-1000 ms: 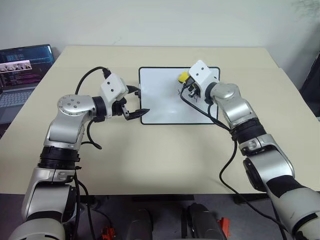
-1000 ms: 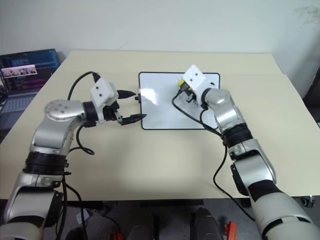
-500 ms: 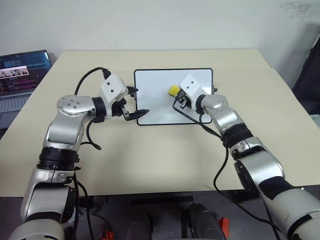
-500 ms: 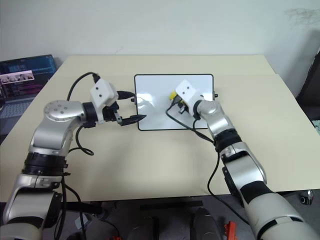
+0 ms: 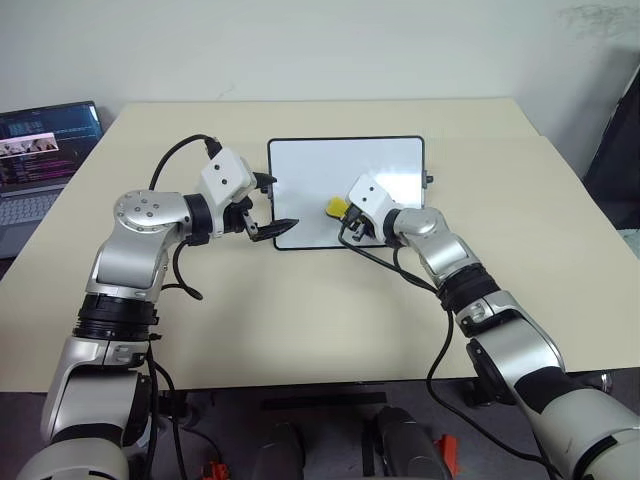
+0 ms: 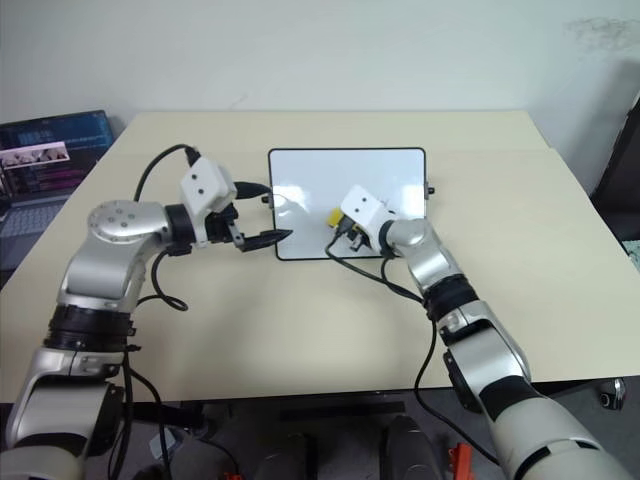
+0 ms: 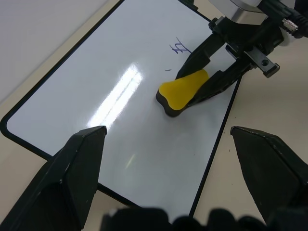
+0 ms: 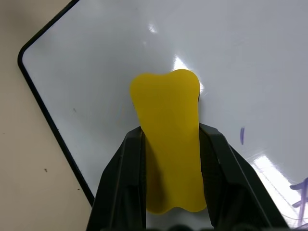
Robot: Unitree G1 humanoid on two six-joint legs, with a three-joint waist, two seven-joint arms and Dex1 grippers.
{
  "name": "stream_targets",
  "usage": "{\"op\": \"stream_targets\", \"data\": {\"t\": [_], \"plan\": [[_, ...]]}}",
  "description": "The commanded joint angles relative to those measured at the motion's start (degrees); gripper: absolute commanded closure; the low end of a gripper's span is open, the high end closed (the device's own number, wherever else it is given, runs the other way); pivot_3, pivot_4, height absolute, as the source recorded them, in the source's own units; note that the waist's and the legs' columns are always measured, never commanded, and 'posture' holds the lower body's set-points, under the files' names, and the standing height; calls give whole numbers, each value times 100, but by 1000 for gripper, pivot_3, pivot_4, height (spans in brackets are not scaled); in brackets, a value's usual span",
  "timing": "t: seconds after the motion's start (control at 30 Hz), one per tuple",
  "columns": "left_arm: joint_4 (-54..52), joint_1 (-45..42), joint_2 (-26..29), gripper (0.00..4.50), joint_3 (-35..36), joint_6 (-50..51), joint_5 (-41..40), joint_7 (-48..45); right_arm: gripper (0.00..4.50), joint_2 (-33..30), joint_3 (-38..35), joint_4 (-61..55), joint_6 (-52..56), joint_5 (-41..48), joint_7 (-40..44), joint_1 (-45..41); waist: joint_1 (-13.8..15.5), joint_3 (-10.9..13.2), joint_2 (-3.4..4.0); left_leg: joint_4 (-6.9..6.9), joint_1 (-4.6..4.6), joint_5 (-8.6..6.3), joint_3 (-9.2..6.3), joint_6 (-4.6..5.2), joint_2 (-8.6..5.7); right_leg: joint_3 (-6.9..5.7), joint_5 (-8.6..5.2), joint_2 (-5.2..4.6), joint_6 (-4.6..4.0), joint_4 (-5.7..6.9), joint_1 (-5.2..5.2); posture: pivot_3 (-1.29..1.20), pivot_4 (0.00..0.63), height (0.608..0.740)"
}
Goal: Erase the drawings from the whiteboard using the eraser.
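My right gripper should lift off, move back past the whiteboard's short edge [image 5: 423, 165] and come down closer to the scribble [image 7: 179, 47], because the scribble is beside the gripper's fingers, behind the eraser.
The whiteboard [image 5: 375, 165] lies flat on the table, white with a thin black frame. My right gripper [image 5: 343, 212] is shut on the yellow eraser [image 5: 336, 206], which is pressed low against the board near its front edge. The right wrist view shows the eraser [image 8: 166, 110] between both black fingers [image 8: 122, 178]. Of the drawings, a thin scribble [image 7: 180, 48] and a short stroke [image 7: 167, 70] remain just beside the eraser [image 7: 183, 89]. My left gripper [image 5: 270, 205] stands open at the board's left short edge, one finger either side of its near-left corner area.
An open laptop [image 5: 40, 150] sits at the table's far left edge. The beige table [image 5: 300, 320] has bare surface in front of the board and to its right. A black cable loops from my right wrist over the board's front edge.
My right gripper has carried the eraser down and toward the board's near-left part. The left arm has kept still. The camera view shifted slightly.
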Motion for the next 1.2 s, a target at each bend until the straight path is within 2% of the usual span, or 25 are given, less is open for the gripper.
{"op": "stream_targets", "data": {"t": [0.03, 0.17, 0.37, 0.7, 0.97, 1.1, 1.2], "plan": [[-166, -91, 44, 0, 114, -70, -18, 46, 3378, -113, -291, 351, -71, -98, -641, -357, 4, 0, 0, 0, 0, 2, 0, -2, 0, 0, 0, 0, 0, 0, 0, 0, 150, 740], [-161, -93, 42, 0, 110, -85, -10, 49, 3378, -83, -555, 710, -148, 3, -1115, -524, 6, 0, 0, -1, -1, 3, 0, -2, 0, -1, 0, 0, 0, -3, 0, 0, 150, 740], [-176, -93, 42, 0, 110, -80, -11, 50, 3378, -109, -487, 770, -193, -82, -1048, -397, 13, 0, 0, -1, -3, 3, 0, -2, 0, -1, 0, -1, 0, -4, 0, 0, 150, 740], [-173, -100, 38, 0, 105, -74, -19, 38, 3379, -147, 83, -282, 311, -139, 368, 573, -17, -4, -6, -2, 1, 3, 0, -2, 2, 2, -8, 2, 13, -3, 0, 0, 150, 740], [-173, -84, 55, 0, 120, -65, -19, 39, 3379, -89, -106, -712, 634, -27, 347, 772, 3, -5, -7, 0, 6, 5, 3, -3, 33, 1, -9, 33, 15, -2, 1, 0, 150, 740], [-124, -108, 67, 0, 127, -84, -10, 35, 3379, -235, -291, -1209, 825, 190, 547, 625, 13, -4, -6, 0, 2, 5, 3, -3, 39, 0, -8, 39, 13, -4, -2, 0, 150, 740], [-125, -106, 71, 0, 127, -82, -2, 42, 3379, -459, -281, -1992, 1015, 364, 940, 705, 24, -1, -4, -2, -10, 4, 4, -3, 39, -1, -8, 39, 13, -13, -10, 0, 150, 740]]}}
